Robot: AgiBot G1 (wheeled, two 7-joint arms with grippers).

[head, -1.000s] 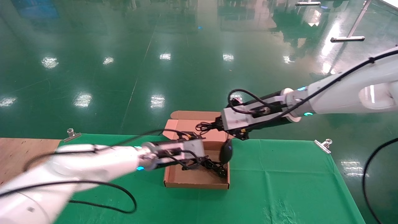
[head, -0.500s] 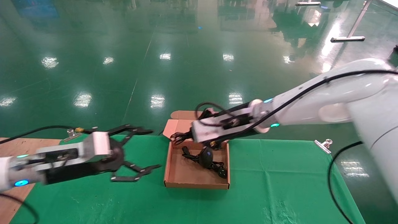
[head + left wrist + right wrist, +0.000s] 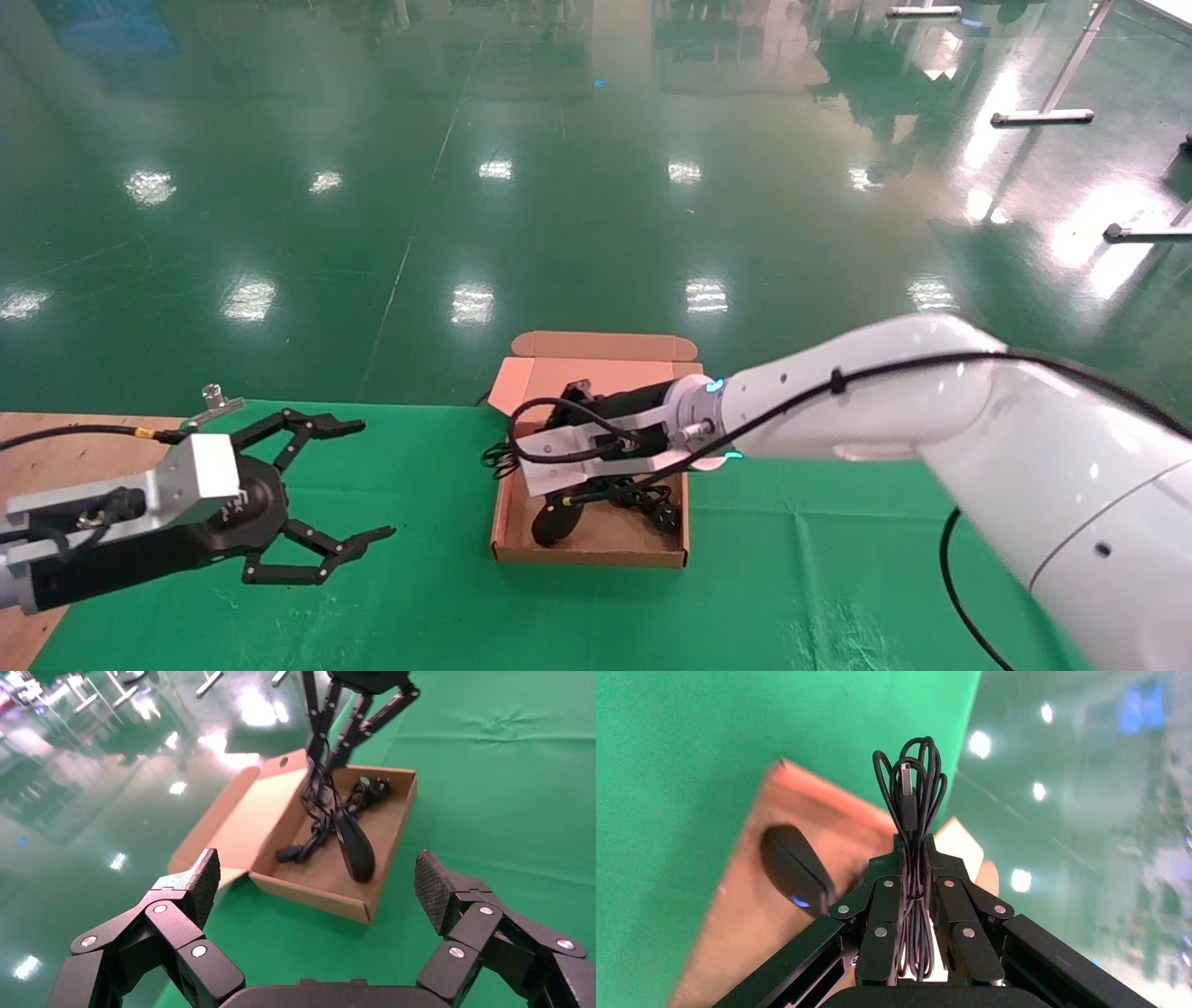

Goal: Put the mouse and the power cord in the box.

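Next, my right gripper pulls the cable back inside the box (image 3: 307,859) and lowers it before opening, because the mouse's cable loops (image 3: 499,458) stick out past the box's side.
The box (image 3: 589,555) lies open on the green cloth, its lid (image 3: 596,363) folded back on the far side. The power cord (image 3: 655,501) lies coiled inside the box (image 3: 320,894). My right gripper (image 3: 506,457) reaches over the box's left part, shut on the bundled thin cable (image 3: 914,783) of the mouse (image 3: 554,527). The mouse (image 3: 355,848) hangs tilted inside the box, tail down near the floor. Its blue wheel shows in the right wrist view (image 3: 796,874). My left gripper (image 3: 321,489) hovers open and empty over the cloth, left of the box.
A green cloth (image 3: 838,559) covers the table, held by metal clips (image 3: 216,401) at the far edge. Bare wood (image 3: 65,438) shows at the left. Beyond the table's far edge is glossy green floor. The right arm (image 3: 885,410) spans the table's right half.
My left gripper has pulled out of the box to the left and stands open. My right gripper has carried the mouse leftward by its cable and lowered it into the box.
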